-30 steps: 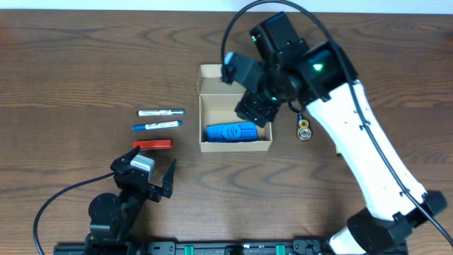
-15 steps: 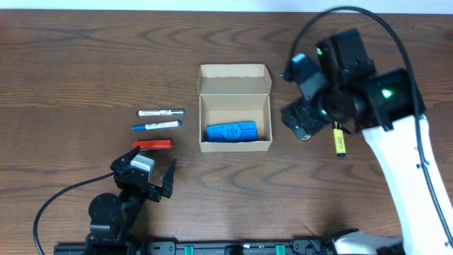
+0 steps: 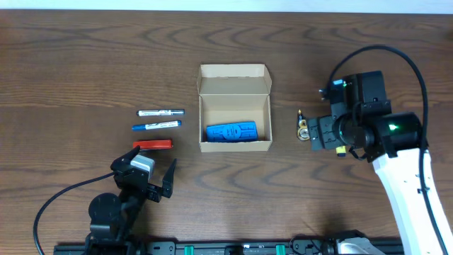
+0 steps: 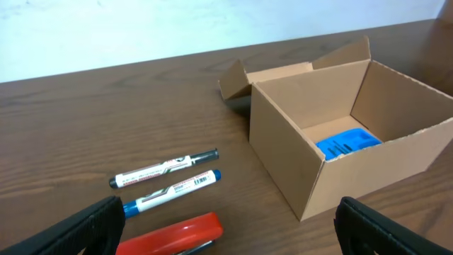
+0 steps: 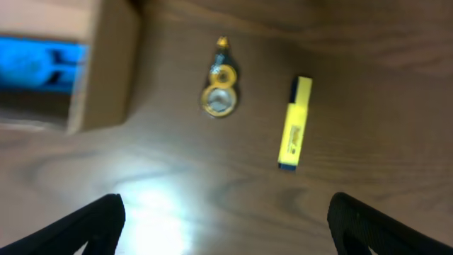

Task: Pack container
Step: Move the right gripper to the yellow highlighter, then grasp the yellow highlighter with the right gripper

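My open right gripper has the narrow width of the yellow highlighter point(image 5: 296, 117) across its fingers. The highlighter is clear of the gold object, so my right gripper should go on down to it and close on its middle point(image 5: 294, 126).
The container point(image 3: 235, 145) is an open tan cardboard box mid-table, its flap lid point(image 3: 233, 79) folded back at the far side. A blue item point(image 3: 231, 132) lies inside along the near wall. My right gripper point(image 3: 322, 134) hovers to the right of the box, open and holding nothing. In the right wrist view its gripper point(image 5: 226, 234) is just short of a small gold object point(image 5: 219, 95) and a yellow highlighter point(image 5: 294, 131) on the table. My left gripper point(image 3: 151, 177) rests open near the front edge, below a red stapler point(image 3: 153, 144).
Two white markers, one black-capped point(image 3: 161, 112) and one blue-capped point(image 3: 156, 125), lie side by side left of the box. The left wrist view shows the stapler point(image 4: 173, 235) close to its gripper point(image 4: 230, 237), with the box wall point(image 4: 283, 149) to the right.
My right arm has swung from over the box to its right side, and its jaws have spread wider. The blue item stays in the box. The left arm has not moved.
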Robot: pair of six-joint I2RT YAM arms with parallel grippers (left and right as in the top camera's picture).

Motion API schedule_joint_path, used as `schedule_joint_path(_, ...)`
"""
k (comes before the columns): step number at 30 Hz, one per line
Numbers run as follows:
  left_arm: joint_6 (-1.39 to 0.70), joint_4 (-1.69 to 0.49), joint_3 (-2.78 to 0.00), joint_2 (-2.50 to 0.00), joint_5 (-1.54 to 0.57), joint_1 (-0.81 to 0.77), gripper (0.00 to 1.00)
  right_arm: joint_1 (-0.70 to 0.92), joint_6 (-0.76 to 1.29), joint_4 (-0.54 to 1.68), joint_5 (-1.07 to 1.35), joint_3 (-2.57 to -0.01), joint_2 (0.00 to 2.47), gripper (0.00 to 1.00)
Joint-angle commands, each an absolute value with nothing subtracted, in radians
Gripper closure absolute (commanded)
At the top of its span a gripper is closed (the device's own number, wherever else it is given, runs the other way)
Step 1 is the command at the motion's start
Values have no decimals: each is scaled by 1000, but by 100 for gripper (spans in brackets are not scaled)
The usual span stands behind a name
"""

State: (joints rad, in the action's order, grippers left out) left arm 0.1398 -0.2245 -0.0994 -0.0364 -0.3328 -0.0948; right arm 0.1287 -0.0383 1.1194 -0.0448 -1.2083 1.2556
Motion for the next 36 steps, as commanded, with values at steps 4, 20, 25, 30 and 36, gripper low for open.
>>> schedule_joint_path(4, 161, -228, -73, -29, -330, -90, 4, -17, 16, 965, -37, -1118, 1276, 6)
schedule_joint_path(20, 161, -228, -73, -29, -330, -90, 5, -168, -17, 599, -52, -959, 1536, 17)
schedule_joint_path(25, 161, -228, -73, -29, -330, -90, 5, -171, -24, 572, -51, -958, 1651, 26)
schedule_joint_path(30, 161, -228, -73, -29, -330, -90, 5, -171, -25, 558, -59, -958, 1725, 34)
schedule_joint_path(36, 161, -228, -73, -29, -330, -90, 5, -171, -24, 542, -64, -958, 1772, 42)
